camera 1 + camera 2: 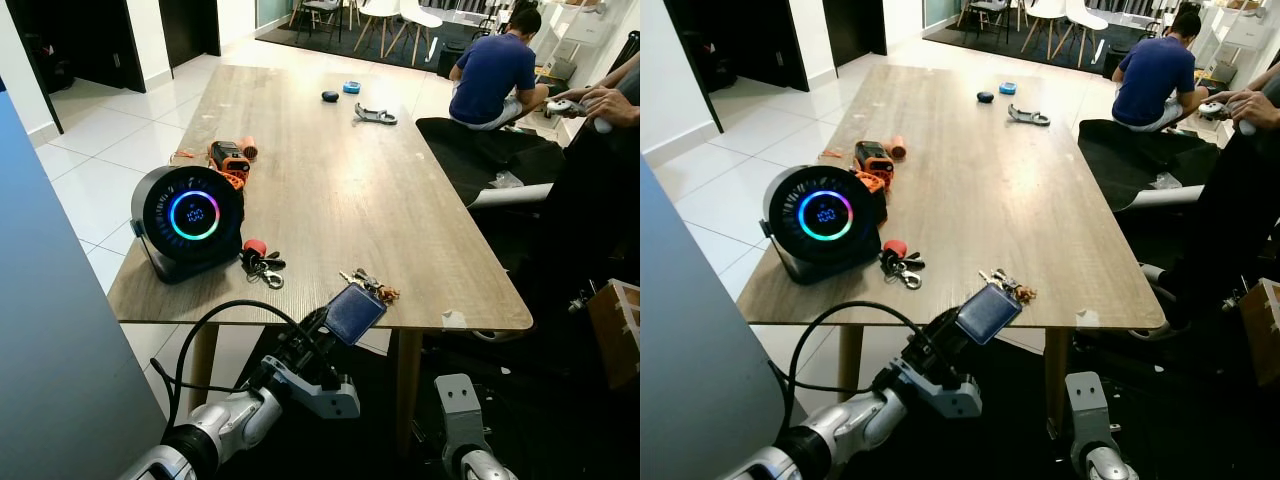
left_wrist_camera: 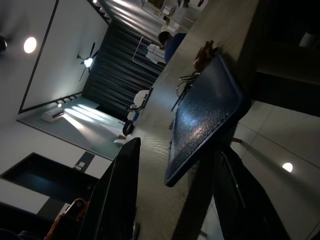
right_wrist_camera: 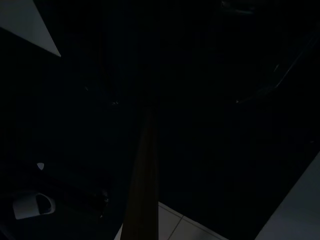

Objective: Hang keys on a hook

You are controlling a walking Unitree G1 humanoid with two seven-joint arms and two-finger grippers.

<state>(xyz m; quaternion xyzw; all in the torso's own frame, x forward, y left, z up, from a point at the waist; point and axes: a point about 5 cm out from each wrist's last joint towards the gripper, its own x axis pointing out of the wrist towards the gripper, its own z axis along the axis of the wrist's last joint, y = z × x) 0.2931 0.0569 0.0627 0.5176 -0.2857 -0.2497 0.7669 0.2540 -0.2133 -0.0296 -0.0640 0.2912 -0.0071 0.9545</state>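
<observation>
My gripper will pull the blue fob away, and the fob will stay stiff and straight, because the overhanging end sticks out flat past the table's edge.
A bunch of keys lies at the table's front edge, with its dark blue leather fob tilted out over the edge. My left gripper reaches in nearly level at the edge and is open. The blue fob stands between its two fingers, close against one finger, with a gap to the other. A second bunch of keys with a red tag and carabiner lies beside the round fan. My right arm hangs low, and its wrist view is nearly black.
A round black fan with a glowing ring stands at the wooden table's front left, with an orange and black tool behind it. Small items lie at the far end. A person in a blue shirt sits beyond, and another person's hands are at the right.
</observation>
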